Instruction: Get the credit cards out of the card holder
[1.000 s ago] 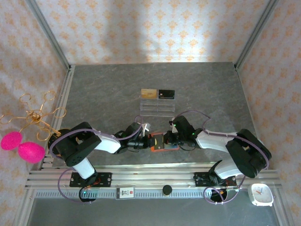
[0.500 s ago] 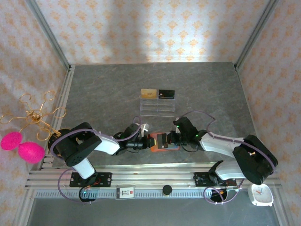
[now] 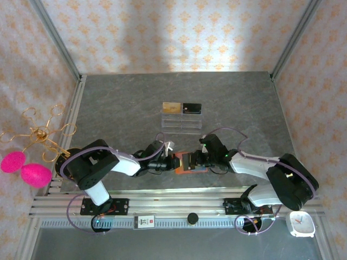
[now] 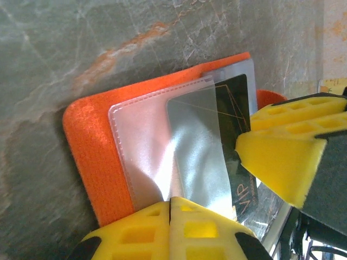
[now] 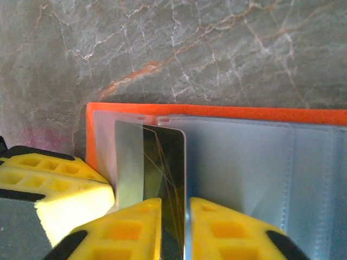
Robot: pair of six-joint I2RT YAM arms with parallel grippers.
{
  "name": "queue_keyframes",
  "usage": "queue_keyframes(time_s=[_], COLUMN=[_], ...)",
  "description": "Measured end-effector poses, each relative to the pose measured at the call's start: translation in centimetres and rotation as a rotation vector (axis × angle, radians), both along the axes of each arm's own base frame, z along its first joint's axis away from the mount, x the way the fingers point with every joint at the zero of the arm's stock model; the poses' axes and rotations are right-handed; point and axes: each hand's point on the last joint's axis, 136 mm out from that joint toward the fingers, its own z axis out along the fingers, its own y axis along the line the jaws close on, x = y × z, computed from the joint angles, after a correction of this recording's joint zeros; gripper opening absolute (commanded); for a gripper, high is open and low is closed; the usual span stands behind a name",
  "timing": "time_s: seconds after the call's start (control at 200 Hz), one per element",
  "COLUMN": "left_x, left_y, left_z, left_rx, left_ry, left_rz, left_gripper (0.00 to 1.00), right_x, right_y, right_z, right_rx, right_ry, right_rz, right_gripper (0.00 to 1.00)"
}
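Note:
The black credit card has its outer edge [image 4: 248, 111] between the still-open fingers of my right gripper, so my right gripper should close on it and pull the card clear, and my left gripper should then take the opposite edge [image 4: 172, 140].
The orange card holder [image 3: 187, 163] lies open on the table between both grippers. My left gripper [image 3: 172, 161] [image 4: 171, 201] is shut on a clear plastic sleeve [image 4: 157, 146] of the card holder [image 4: 92, 151]. A black credit card [image 4: 234, 103] [image 5: 165, 157] stands partly out of a pocket. My right gripper [image 3: 196, 160] [image 5: 174, 201] straddles that card's edge with a narrow gap between its jaws. The card holder's grey-blue inside [image 5: 255, 157] shows to the right. A gold card [image 3: 172, 107] and a black card [image 3: 192, 108] rest on the clear rack [image 3: 182, 122].
A gold wire stand [image 3: 40, 132] with pink balls [image 3: 24, 169] stands at the left edge. A white clock [image 3: 301, 223] lies at the near right. Metal rails [image 3: 173, 205] run along the table's near edge. Wallpapered walls enclose the table.
My right gripper's jaws have parted slightly around the black card, and the right arm has shifted a little. The left gripper has stayed shut on the sleeve.

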Motion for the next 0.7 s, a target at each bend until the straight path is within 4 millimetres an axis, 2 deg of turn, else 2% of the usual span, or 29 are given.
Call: queue_keyframes(time_s=[0.145, 0.385, 0.561, 0.696], left_x=[0.0, 0.0, -0.1, -0.3], left_y=[0.0, 0.0, 0.2, 0.9], left_z=[0.0, 0.1, 0.2, 0.4], left_rx=[0.011, 0.013, 0.027, 0.063], left_ry=[-0.008, -0.013, -0.018, -0.015], left_rz=[-0.004, -0.003, -0.003, 0.010], left_gripper=[0.00, 0.00, 0.00, 0.00], right_x=[0.3, 1.4, 2.3, 3.1], right_y=[-0.3, -2.7, -4.1, -4.2], right_z=[0.4, 2.3, 4.7, 6.7], right_rx=[-0.008, -0.040, -0.059, -0.058], right_ry=[-0.021, -0.093, -0.183, -0.236], right_rz=[-0.015, -0.083, -0.120, -0.129], right_gripper=[0.00, 0.00, 0.00, 0.00])
